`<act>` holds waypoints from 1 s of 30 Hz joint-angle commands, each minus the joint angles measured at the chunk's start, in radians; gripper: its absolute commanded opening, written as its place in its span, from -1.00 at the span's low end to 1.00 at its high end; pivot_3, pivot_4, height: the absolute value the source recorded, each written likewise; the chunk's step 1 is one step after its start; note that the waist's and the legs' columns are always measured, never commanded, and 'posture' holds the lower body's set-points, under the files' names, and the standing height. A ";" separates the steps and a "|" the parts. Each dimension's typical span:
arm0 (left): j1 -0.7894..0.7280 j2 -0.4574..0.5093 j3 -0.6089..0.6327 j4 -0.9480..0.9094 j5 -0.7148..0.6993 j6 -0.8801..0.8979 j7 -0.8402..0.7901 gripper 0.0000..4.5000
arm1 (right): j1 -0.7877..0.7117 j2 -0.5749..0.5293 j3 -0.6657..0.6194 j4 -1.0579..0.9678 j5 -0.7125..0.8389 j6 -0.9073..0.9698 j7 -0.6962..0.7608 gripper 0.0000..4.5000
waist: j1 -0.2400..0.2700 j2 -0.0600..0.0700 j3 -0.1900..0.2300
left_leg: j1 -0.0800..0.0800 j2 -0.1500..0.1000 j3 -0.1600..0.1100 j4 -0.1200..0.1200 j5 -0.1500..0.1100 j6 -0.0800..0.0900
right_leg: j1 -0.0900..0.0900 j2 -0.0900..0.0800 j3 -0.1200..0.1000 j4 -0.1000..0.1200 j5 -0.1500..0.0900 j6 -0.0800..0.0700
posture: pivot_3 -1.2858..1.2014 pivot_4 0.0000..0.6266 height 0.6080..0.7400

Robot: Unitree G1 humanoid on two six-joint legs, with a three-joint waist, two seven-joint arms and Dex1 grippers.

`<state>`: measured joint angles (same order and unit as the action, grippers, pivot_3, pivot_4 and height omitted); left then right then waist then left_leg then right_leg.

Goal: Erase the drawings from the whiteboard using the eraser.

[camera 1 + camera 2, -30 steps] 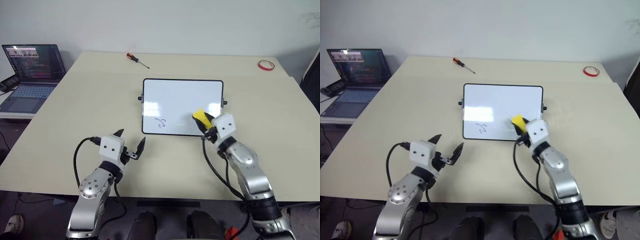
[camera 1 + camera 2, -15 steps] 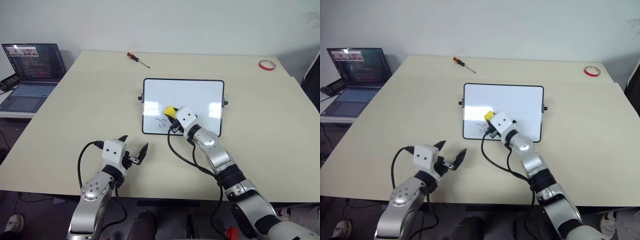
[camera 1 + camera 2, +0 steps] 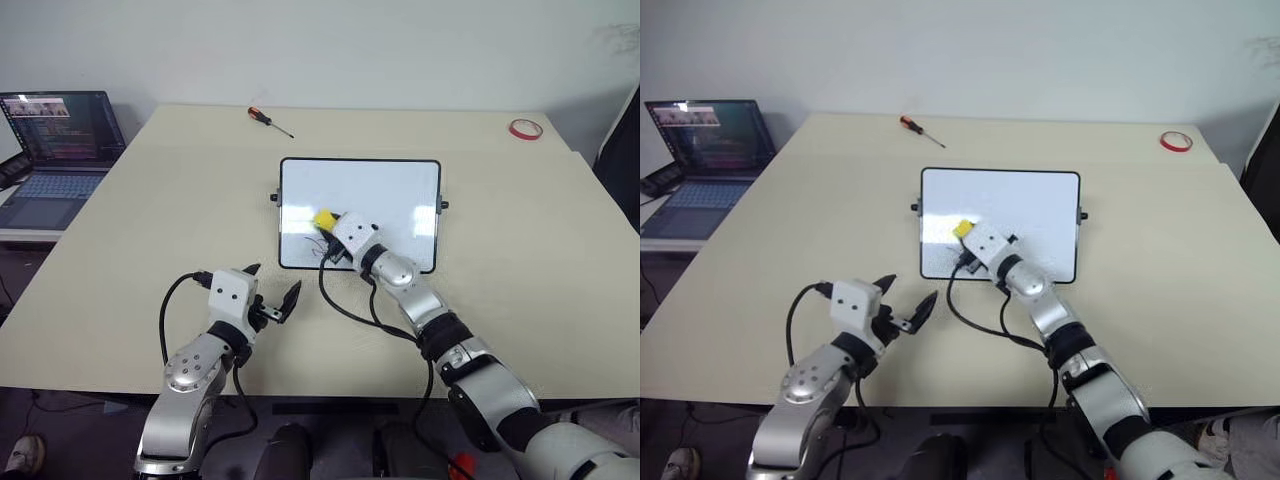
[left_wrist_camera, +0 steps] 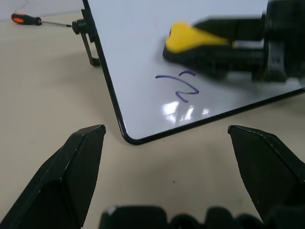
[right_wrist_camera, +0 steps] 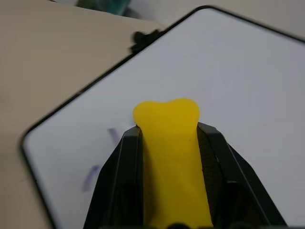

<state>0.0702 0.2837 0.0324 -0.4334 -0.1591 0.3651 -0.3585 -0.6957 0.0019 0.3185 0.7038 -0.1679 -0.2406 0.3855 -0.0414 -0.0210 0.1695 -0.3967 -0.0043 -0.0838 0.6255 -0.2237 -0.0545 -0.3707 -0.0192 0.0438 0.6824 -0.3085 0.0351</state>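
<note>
The dark blue scribble (image 3: 314, 243) is closer than the eraser, so my right gripper should drag the eraser back over the scribble to the whiteboard's near edge (image 3: 322, 268).
The whiteboard (image 3: 390, 190) rests on its stand at the middle of the table, white with a thin black frame. One dark blue scribble of the drawings (image 4: 183, 86) sits near the board's near left corner. My right gripper (image 3: 327, 222) is shut on the yellow eraser (image 3: 324, 218), low over the board, just beyond the scribble. In the right wrist view the eraser (image 5: 171, 143) stands between the two black fingers (image 5: 121, 171), with faint blue marks (image 5: 102, 157) beside it. My left gripper (image 3: 274, 284) hovers open over bare table in front of the board's near left corner, holding nothing.
An open laptop (image 3: 55, 140) stands on a side table at the far left. At the table's back edge lies a red-handled screwdriver (image 3: 268, 118), and a red tape ring (image 3: 522, 128) lies at the back right corner. Black cables trail from both wrists.
My right gripper has carried the eraser left across the board's near part, from the right side to just beside the scribble. The left gripper has drifted slightly right.
</note>
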 commanded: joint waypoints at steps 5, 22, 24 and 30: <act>-0.019 -0.003 0.002 -0.054 -0.014 0.015 0.013 1.00 | 0.018 -0.039 0.021 -0.041 -0.045 0.094 0.028 -0.47 | 0.002 0.000 0.000 | 0.001 -0.001 -0.002 0.001 0.000 0.000 | 0.001 0.000 0.000 0.000 0.000 0.000 | 0.03 -0.52 1.00; -0.006 -0.010 -0.004 0.017 -0.010 -0.058 -0.005 1.00 | -0.058 -0.046 0.011 0.014 -0.092 0.022 -0.131 -0.47 | 0.009 0.000 0.000 | 0.000 -0.001 -0.001 0.001 0.000 0.000 | 0.001 0.000 -0.001 0.000 0.000 0.000 | 0.03 -0.52 1.00; -0.005 -0.010 -0.004 0.023 -0.009 -0.065 -0.006 1.00 | -0.031 -0.055 0.032 -0.010 -0.094 0.029 -0.071 -0.47 | 0.008 0.000 0.000 | 0.000 -0.001 -0.001 0.001 0.000 0.000 | 0.001 0.000 -0.001 0.000 0.000 0.000 | 0.03 -0.52 1.00; -0.001 -0.010 -0.004 0.039 -0.010 -0.086 -0.010 1.00 | 0.058 -0.125 0.027 -0.065 -0.093 0.066 0.002 -0.47 | 0.010 0.000 0.000 | 0.000 -0.001 -0.001 0.001 0.000 0.000 | 0.001 0.000 -0.001 0.000 0.000 0.000 | 0.03 -0.52 1.00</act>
<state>0.0693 0.2764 0.0268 -0.3846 -0.1587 0.3082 -0.3640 -0.6563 -0.0920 0.3596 0.6202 -0.2540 -0.2213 0.3853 -0.0318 -0.0209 0.1695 -0.3962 -0.0056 -0.0847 0.6263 -0.2234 -0.0548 -0.3690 -0.0193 0.0426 0.6821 -0.3082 0.0355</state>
